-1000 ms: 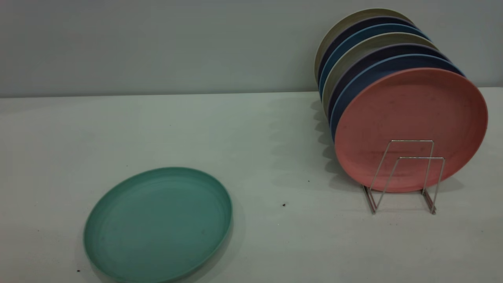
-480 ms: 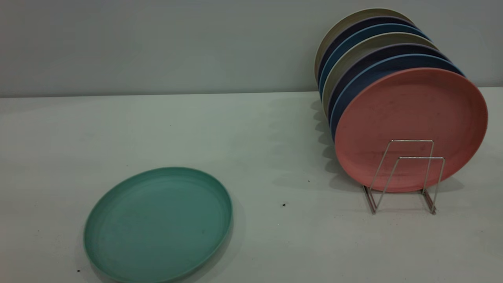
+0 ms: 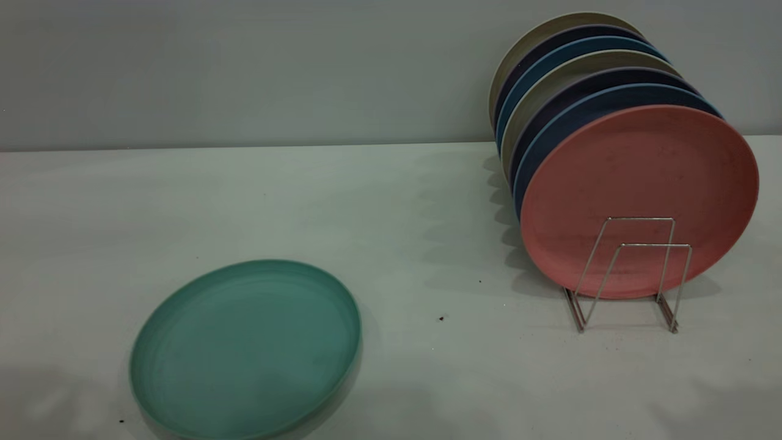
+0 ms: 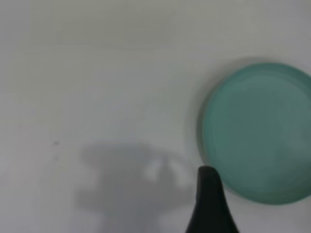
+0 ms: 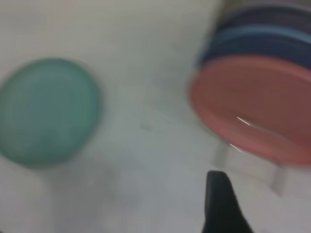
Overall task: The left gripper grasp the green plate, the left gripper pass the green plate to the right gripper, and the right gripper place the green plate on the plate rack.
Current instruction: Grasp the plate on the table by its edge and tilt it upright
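Observation:
The green plate's rim (image 3: 162, 305) is open on the left, clear of the plate rack, so I keep bringing my left gripper down toward that edge until my fingers straddle it.
The green plate (image 3: 244, 348) lies flat on the white table at the front left, untouched. It also shows in the left wrist view (image 4: 257, 133) and the right wrist view (image 5: 46, 111). The plate rack (image 3: 629, 269) stands at the right, with two bare wire loops in front. Neither gripper shows in the exterior view. My left gripper (image 4: 209, 199) hangs high above the table, well away from the green plate. My right gripper (image 5: 221, 204) hangs above the table near the rack (image 5: 252, 145). Only one black tip of each shows.
A pink plate (image 3: 638, 183) stands upright at the rack's front, with several blue, dark and beige plates (image 3: 568, 67) behind it. A grey wall runs behind the table (image 3: 427, 214). Small dark specks lie on the table near the middle (image 3: 441, 318).
The plate and rack have not moved. Soft shadows have spread over the table's front left and front right edges.

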Action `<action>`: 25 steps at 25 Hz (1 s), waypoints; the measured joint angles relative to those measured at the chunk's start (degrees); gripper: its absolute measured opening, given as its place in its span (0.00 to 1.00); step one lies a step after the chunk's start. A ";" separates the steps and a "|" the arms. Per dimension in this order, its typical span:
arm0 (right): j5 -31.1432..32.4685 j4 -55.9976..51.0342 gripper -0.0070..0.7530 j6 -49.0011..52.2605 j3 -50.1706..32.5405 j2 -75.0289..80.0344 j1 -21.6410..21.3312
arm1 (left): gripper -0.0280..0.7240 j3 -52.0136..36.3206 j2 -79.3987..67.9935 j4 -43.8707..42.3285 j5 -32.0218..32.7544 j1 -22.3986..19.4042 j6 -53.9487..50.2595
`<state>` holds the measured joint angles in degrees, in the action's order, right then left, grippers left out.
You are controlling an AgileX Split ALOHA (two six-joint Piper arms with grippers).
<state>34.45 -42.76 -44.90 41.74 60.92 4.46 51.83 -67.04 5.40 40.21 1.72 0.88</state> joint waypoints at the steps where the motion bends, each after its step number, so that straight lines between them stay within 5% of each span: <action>1: -0.73 -3.51 0.61 -3.38 0.89 2.58 1.31 | 0.75 0.62 -2.57 0.95 -0.72 0.00 0.91; 11: -3.46 -20.13 0.61 -17.46 7.53 23.36 17.33 | 0.72 9.58 -31.86 8.58 -1.86 -0.13 11.22; 20: -4.20 -27.74 0.61 -23.22 9.26 31.07 18.97 | 0.72 22.68 -53.24 19.90 3.50 -11.11 22.45; 25: -5.51 -28.77 0.61 -24.08 9.28 31.07 18.97 | 0.72 23.47 -59.37 31.31 7.38 -12.48 38.13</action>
<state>28.94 -71.53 -68.98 51.02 91.98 23.42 75.30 -126.41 36.71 47.59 -10.76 39.01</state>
